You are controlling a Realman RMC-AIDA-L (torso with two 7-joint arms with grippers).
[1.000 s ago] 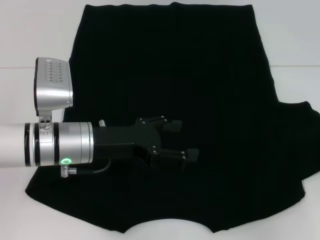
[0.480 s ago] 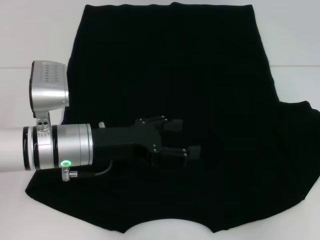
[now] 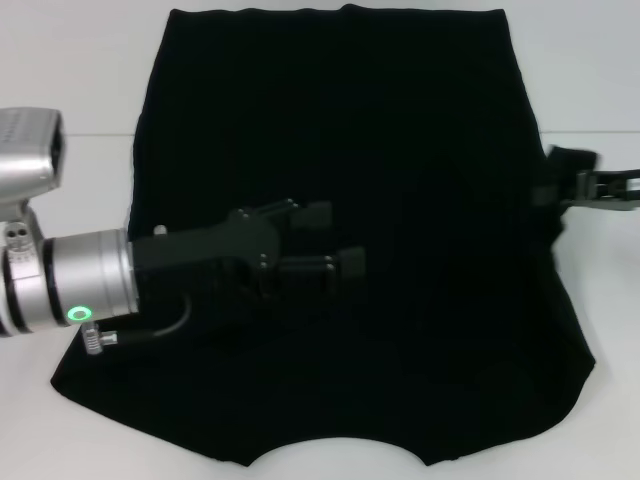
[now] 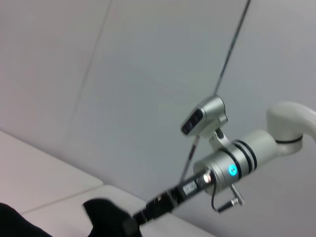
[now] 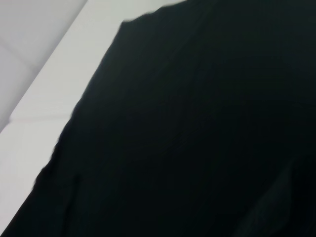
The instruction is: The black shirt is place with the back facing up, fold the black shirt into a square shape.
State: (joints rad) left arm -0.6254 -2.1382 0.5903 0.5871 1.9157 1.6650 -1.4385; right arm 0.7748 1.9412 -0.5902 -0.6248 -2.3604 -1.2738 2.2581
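My right gripper should go on inward, because the sleeve in my right gripper [image 3: 546, 206] hangs beside the shirt's flat, clear back. It should carry the sleeve until the sleeve lies over the back [image 3: 455, 215] before it lets go.
The black shirt [image 3: 400, 200] lies spread flat on the white table [image 3: 80, 90], with its collar cut-out at the near edge. My left gripper [image 3: 333, 238] hovers open over the shirt's left middle, holding nothing. At the shirt's right edge my right gripper [image 3: 572, 185] is shut on the right sleeve [image 3: 553, 172] and holds it up off the table. The left wrist view shows the right arm [image 4: 232, 165] with the bunched black sleeve [image 4: 106, 217] at its gripper's tip. The shirt's cloth [image 5: 197, 128] fills the right wrist view.
White table [image 3: 600, 90] shows on both sides of the shirt and behind it. A seam runs across the tabletop [image 3: 90, 135]. My left arm's silver wrist [image 3: 70, 290] reaches in over the shirt's left edge, with its camera housing [image 3: 30, 150] over the white table left of the shirt.
My left arm has drawn back to the left, still open. My right gripper has come in from the right, and the right sleeve that lay out on the table is now lifted in it.
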